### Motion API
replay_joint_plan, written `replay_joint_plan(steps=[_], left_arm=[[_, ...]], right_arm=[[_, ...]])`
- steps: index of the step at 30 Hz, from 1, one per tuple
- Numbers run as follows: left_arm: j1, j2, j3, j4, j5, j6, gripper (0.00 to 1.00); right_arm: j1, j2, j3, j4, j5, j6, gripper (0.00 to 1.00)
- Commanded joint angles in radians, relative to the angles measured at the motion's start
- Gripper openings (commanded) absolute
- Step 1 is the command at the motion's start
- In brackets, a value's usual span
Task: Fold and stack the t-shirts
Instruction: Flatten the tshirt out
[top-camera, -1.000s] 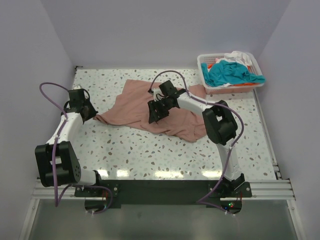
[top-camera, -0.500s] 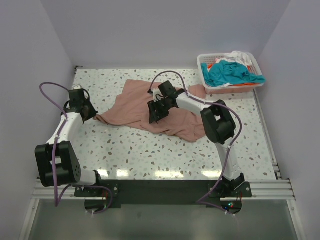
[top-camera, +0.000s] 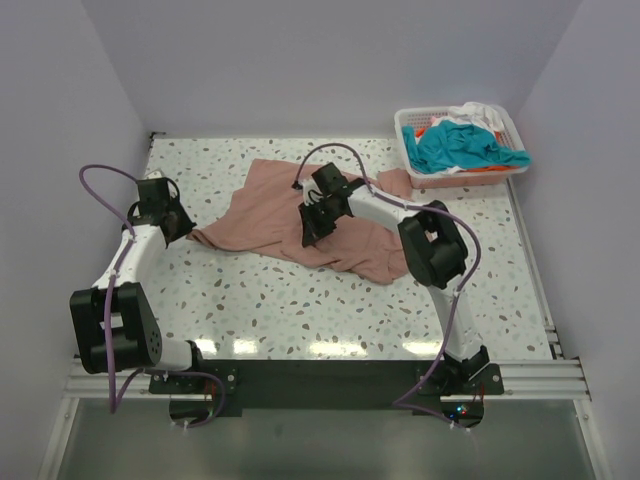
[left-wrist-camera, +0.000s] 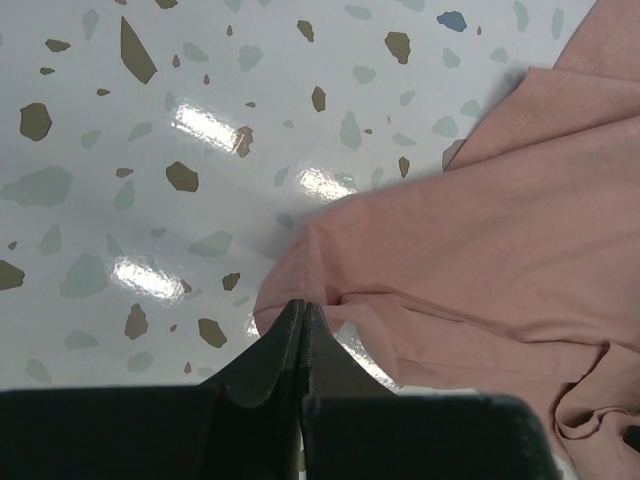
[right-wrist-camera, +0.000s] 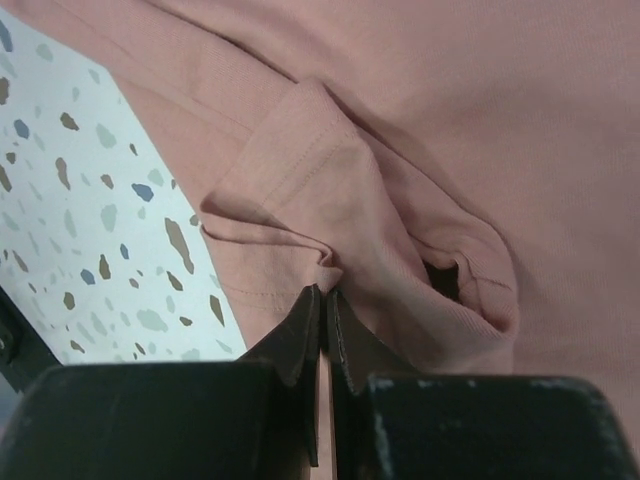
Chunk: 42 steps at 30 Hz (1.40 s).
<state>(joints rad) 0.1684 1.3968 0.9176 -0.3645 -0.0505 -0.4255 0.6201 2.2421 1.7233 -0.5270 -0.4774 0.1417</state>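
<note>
The pink t-shirt's middle (right-wrist-camera: 365, 215) is bunched up, so my left gripper should free its corner and my right gripper should raise the pink t-shirt's end (top-camera: 397, 183) beside the basket.
A salmon-pink t-shirt (top-camera: 265, 212) lies crumpled in the middle of the speckled table. My left gripper (top-camera: 184, 231) is shut on its left corner; in the left wrist view the closed tips (left-wrist-camera: 303, 306) pinch the hem of the pink t-shirt (left-wrist-camera: 480, 250). My right gripper (top-camera: 311, 230) is down on the shirt's middle. In the right wrist view it (right-wrist-camera: 323, 292) is shut on a small raised fold of the pink t-shirt (right-wrist-camera: 400, 120), beside a sleeve opening. More t-shirts sit heaped in the basket: teal (top-camera: 455, 148), white (top-camera: 481, 111) and orange (top-camera: 487, 170).
The white lattice basket (top-camera: 410, 172) stands at the back right corner of the table. Purple walls close in the back and both sides. Bare speckled tabletop (top-camera: 270, 300) lies in front of the pink shirt.
My right gripper has shut on a fold of the pink shirt and has moved down a little. The left arm has not moved.
</note>
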Motion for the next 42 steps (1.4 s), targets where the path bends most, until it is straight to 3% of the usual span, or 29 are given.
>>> replay_joint_plan(steps=[1,11,16,24,35,42], left_arm=[[0.010,-0.019,0.000,0.015,-0.002,0.027,0.00],[0.005,0.004,-0.033,0.061,0.046,0.086,0.00],[-0.020,0.050,-0.039,0.084,0.133,0.120,0.00],[-0.044,0.099,-0.031,0.027,0.054,0.149,0.00],[-0.047,0.051,-0.115,0.002,0.044,0.093,0.30],[-0.049,0.041,-0.151,0.025,0.089,0.073,0.32]], right_arm=[[-0.011,-0.120,0.050,-0.039,0.063,0.024,0.00],[-0.259,-0.464,-0.119,-0.013,0.193,0.125,0.00],[-0.339,-0.536,-0.206,-0.053,0.357,0.099,0.00],[-0.384,-0.596,-0.335,-0.011,0.462,0.185,0.00],[-0.384,-0.569,-0.330,-0.001,0.430,0.214,0.00],[-0.384,-0.564,-0.340,0.005,0.413,0.223,0.00]])
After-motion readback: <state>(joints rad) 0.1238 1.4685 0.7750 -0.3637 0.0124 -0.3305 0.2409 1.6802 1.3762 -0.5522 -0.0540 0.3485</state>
